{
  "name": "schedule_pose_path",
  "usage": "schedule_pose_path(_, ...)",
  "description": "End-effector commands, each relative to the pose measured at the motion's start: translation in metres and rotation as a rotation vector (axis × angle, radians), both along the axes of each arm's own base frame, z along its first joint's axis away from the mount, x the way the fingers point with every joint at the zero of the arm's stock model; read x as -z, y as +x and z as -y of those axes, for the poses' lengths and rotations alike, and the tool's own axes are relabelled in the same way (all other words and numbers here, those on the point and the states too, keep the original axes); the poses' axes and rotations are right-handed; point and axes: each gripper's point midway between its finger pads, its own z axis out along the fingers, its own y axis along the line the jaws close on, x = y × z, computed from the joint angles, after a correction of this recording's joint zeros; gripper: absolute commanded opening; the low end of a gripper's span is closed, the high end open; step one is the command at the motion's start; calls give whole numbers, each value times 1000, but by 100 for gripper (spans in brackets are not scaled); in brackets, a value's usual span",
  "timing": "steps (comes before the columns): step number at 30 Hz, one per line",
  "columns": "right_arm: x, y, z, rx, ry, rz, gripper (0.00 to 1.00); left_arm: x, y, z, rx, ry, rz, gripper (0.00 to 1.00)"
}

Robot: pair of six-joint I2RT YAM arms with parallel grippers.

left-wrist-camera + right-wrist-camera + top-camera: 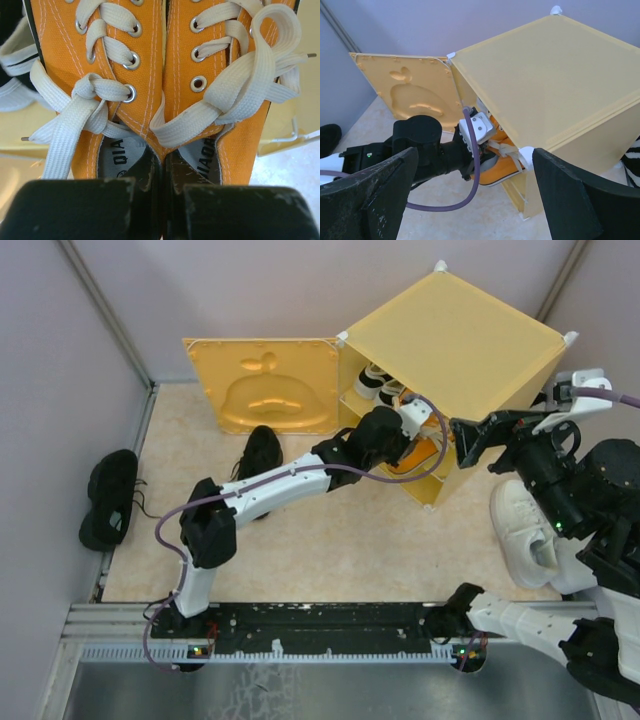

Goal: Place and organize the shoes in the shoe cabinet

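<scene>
The orange sneakers (175, 65) face into the cabinet beside the black-and-white sneakers, so my left gripper keeps pushing in until both rest on the shelf (17, 131), then lets go.
My left gripper (164, 172) is shut on the pair of orange sneakers (150, 55). One finger sits inside each shoe and pinches their inner walls together. In the top view the left gripper (402, 445) holds the orange sneakers (426, 455) at the mouth of the upper compartment of the yellow shoe cabinet (460, 340). The cabinet door (265, 385) stands open to the left. Black-and-white sneakers (375, 383) sit on the upper shelf, beside the orange sneakers. One black sneaker (260, 452) lies before the door, another (110, 497) at far left. My right gripper (467, 443) is open and empty beside the cabinet's front right corner.
A cream-white shoe (520, 530) lies on the floor at the right, under the right arm. Grey walls enclose the floor on the left and back. In the right wrist view the cabinet (545, 85) and the left arm (420, 145) fill the space ahead.
</scene>
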Motion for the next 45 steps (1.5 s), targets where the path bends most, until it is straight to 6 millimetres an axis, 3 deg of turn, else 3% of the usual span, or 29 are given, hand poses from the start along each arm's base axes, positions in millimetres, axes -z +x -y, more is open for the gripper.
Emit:
schedule_pose_path(1, -5, -1, 9, 31, 10, 24, 97, -100, 1, 38, 117, -287, 141, 0)
schedule_pose_path(7, -1, -2, 11, 40, 7, 19, 97, -91, 3, 55, 164, -272, 123, 0)
schedule_pose_path(16, 4, -4, 11, 34, 24, 12, 97, -107, -2, 61, 245, -250, 174, 0)
schedule_pose_path(20, 6, -3, 9, 28, 27, 8, 97, -114, -6, 57, 260, -249, 177, 21)
schedule_pose_path(25, 6, -1, 5, 21, 28, 6, 97, -136, -10, 47, 251, -270, 210, 50)
schedule_pose_path(32, 10, 3, -1, 12, 19, -5, 97, -174, -19, 26, 244, -296, 276, 75)
schedule_pose_path(34, 11, 4, -2, 13, 17, -9, 97, -182, -25, 18, 252, -301, 282, 78)
schedule_pose_path(38, 12, 5, -4, 11, 15, -14, 97, -177, -35, -4, 235, -290, 271, 76)
schedule_pose_path(41, 13, 6, -4, 12, 17, -18, 97, -150, -38, -19, 213, -248, 239, 74)
schedule_pose_path(43, 15, 7, -6, 11, 14, -24, 97, -131, -36, -29, 179, -239, 215, 64)
schedule_pose_path(45, 16, 8, -7, 10, 12, -27, 97, -116, -30, -39, 145, -251, 180, 43)
